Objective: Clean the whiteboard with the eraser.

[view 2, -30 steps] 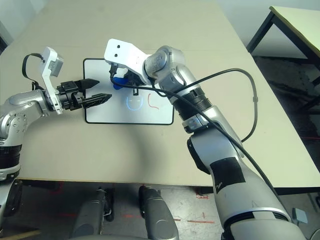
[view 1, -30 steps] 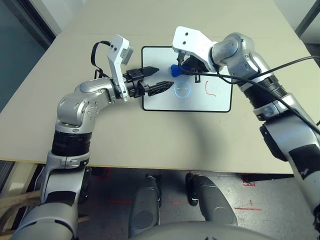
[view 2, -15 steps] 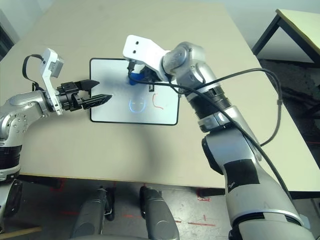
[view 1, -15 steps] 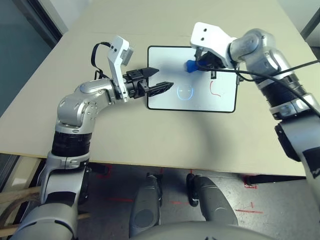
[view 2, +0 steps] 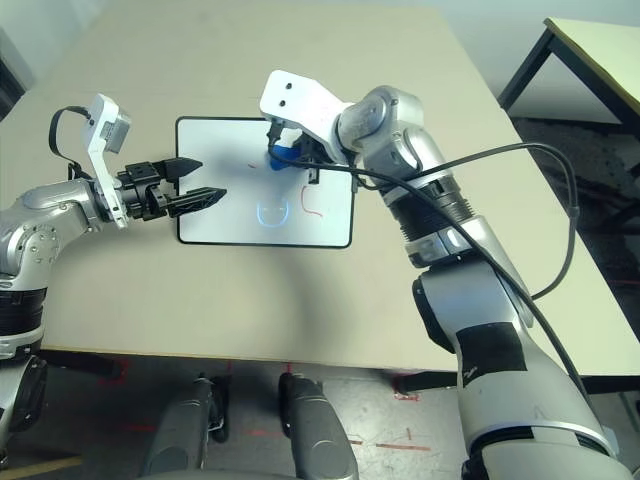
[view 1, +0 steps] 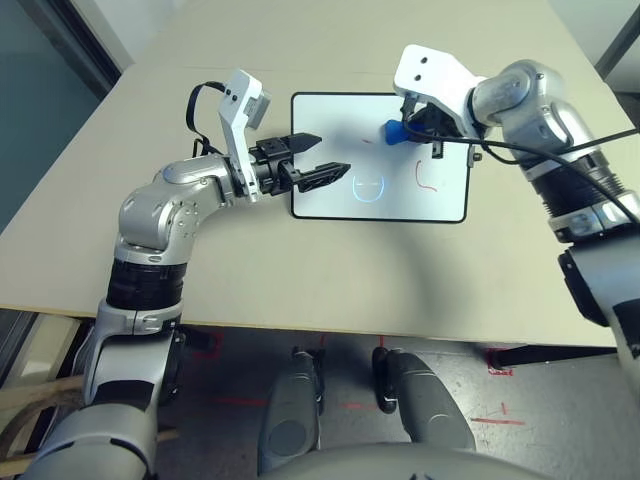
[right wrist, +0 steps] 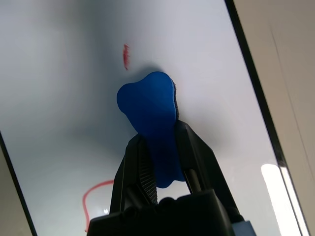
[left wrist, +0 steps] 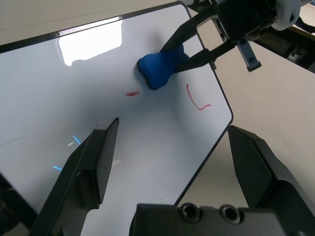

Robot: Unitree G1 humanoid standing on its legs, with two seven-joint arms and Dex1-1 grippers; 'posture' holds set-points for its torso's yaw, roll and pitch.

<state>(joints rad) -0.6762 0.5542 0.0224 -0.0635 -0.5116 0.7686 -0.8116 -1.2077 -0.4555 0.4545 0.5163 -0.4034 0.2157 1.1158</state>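
My right gripper should, since the short red stroke lies just past the eraser's head [view 1: 394, 132], sweep the eraser back across that stroke [view 1: 367, 141] before it wipes the red curve.
The whiteboard [view 1: 340, 205] lies flat on the tan table, with a short red stroke [view 1: 367, 141] and a red curve [view 1: 425, 175] on it. My right gripper [view 1: 412, 128] is shut on the blue eraser [view 1: 395, 131], which is pressed on the board's far half. In the right wrist view both fingers clamp the eraser [right wrist: 147, 110] at its waist, with the short red stroke [right wrist: 126, 55] just beyond it. My left gripper [view 1: 332, 153] stands open over the board's left edge, nothing between its fingers. The left wrist view shows the eraser [left wrist: 160, 66] ahead of it.
A bluish ring of light [view 1: 368, 185] reflects in the board's middle. A black cable [view 2: 520, 200] hangs from my right arm. The table's front edge [view 1: 330, 325] is near me. A second table [view 2: 600, 50] stands off to the right.
My right gripper has slid the eraser to the right along the board's far half, and the short red stroke now shows behind it. The left gripper has stayed put. The camera shifted a little.
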